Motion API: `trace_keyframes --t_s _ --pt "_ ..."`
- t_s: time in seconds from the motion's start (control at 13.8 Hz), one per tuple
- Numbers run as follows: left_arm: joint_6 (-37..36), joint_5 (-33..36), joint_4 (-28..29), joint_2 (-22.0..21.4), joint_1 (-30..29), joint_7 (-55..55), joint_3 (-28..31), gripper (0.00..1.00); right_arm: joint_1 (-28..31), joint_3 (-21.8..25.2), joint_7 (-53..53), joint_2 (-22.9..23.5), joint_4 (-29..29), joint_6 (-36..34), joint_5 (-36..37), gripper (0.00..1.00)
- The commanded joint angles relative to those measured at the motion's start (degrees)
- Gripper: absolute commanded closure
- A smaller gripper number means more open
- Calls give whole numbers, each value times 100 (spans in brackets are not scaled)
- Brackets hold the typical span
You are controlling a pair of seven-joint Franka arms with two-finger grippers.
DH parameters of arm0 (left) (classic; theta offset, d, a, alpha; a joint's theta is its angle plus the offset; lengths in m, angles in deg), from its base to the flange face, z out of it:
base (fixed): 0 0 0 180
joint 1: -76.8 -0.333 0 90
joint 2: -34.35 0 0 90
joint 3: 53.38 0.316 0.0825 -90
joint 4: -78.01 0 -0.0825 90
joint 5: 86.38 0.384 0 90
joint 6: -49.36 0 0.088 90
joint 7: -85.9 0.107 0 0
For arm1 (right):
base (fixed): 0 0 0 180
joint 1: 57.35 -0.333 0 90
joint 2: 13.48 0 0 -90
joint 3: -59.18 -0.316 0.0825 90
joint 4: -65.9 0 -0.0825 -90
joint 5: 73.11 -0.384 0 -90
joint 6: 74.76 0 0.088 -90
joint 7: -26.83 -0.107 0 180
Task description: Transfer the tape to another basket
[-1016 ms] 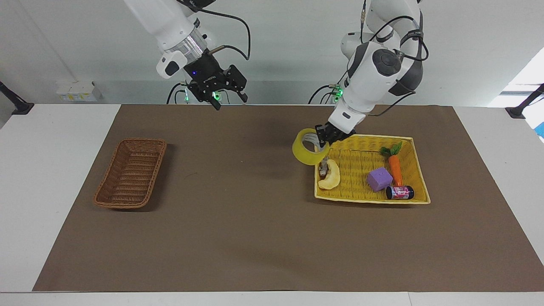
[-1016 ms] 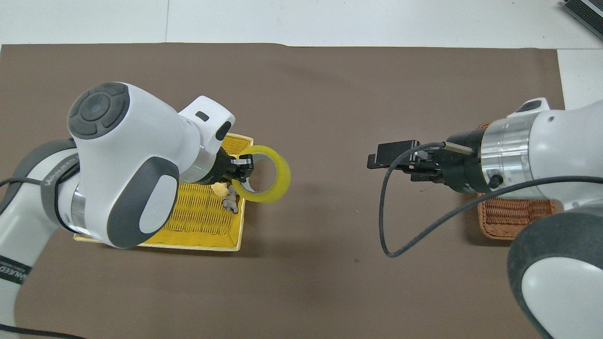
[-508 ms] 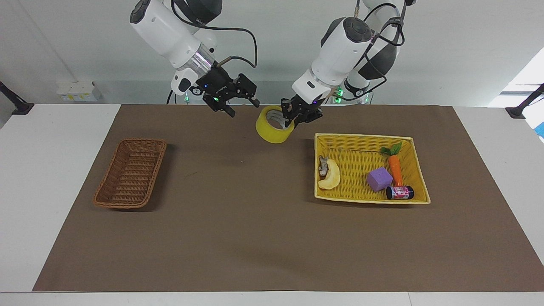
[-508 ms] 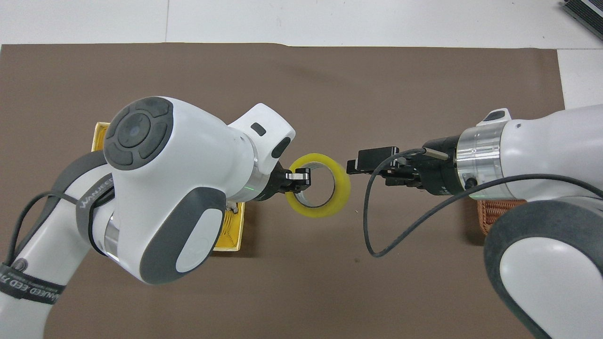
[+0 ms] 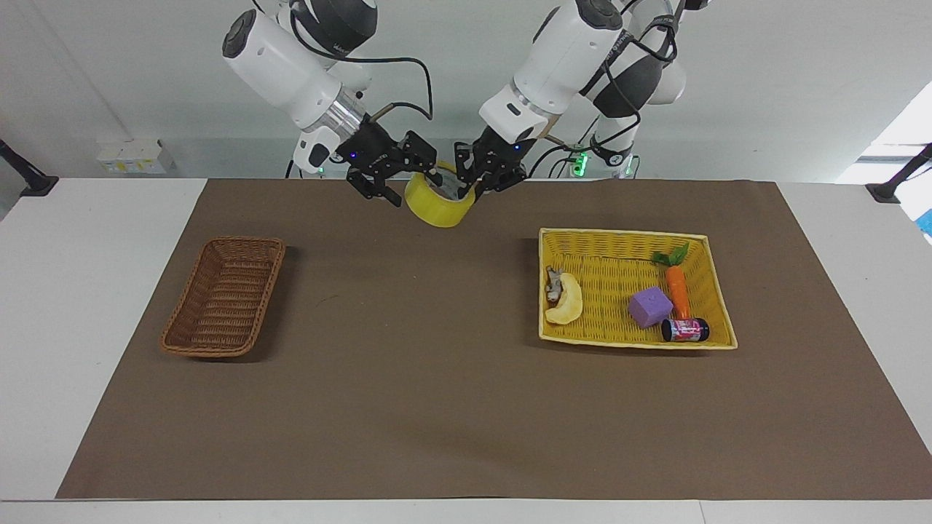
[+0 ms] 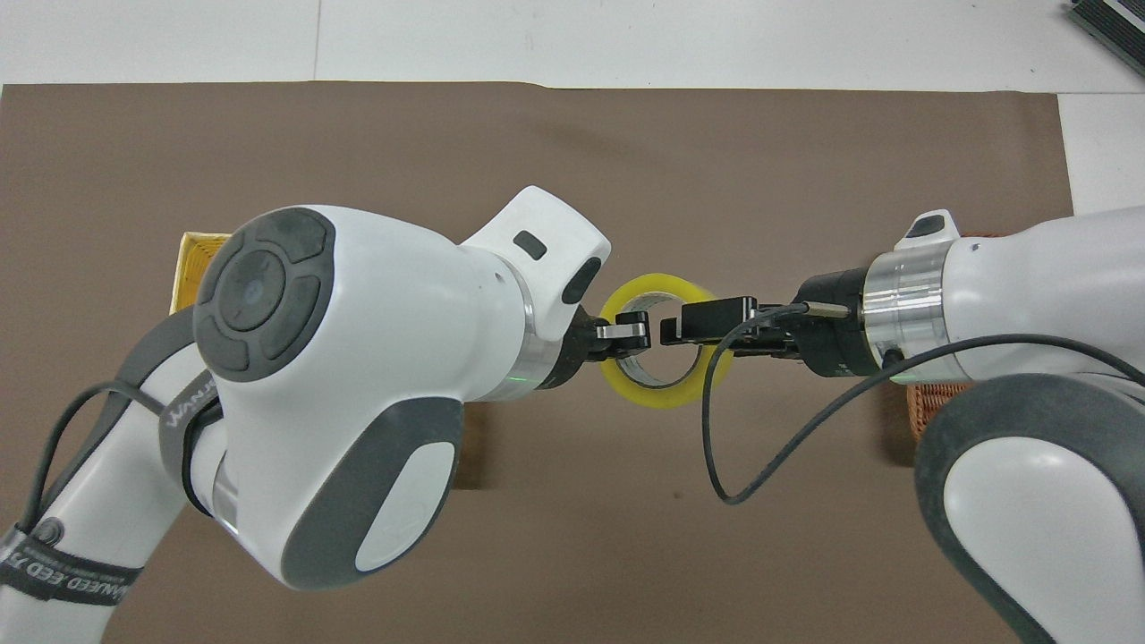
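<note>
The robot's left gripper is holding the tape far from the brown basket, so the right gripper should take hold of the tape's other side before the left gripper opens and backs away.
The yellow roll of tape hangs in the air over the brown mat, near the robots' edge and about midway along the table. My left gripper is shut on its wall on one side. My right gripper is open at the roll's other side, one finger outside the wall and one at the hole. In the overhead view the tape sits between the left gripper and the right gripper. The brown wicker basket stands empty toward the right arm's end.
A yellow woven basket toward the left arm's end holds a banana, a purple cube, a toy carrot and a small can. A brown mat covers the table.
The left gripper carried the tape up out of the yellow basket and across toward the middle. The right gripper moved in to meet it and now straddles the roll's wall.
</note>
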Motion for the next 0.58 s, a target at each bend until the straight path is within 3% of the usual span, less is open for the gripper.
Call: trace_keyframes --t_s 0.0,0.07,0.15,0.36,0.51 --pt "387 -139 -109 21 6 -82 -45 100 102 -14 224 -145 196 110 -222 0" --pt "423 -139 -109 21 6 -82 -45 100 110 -14 216 -145 187 102 -222 14" --pt "423 -139 -109 12 6 -82 -45 100 154 -5 163 -145 178 58 -231 44" --pt "397 -148 -109 -58 -11 -82 -45 100 181 -14 14 -145 161 5 -231 98" --pt "397 -148 -109 -67 -29 -91 -45 100 163 -14 -416 -137 134 5 -327 100"
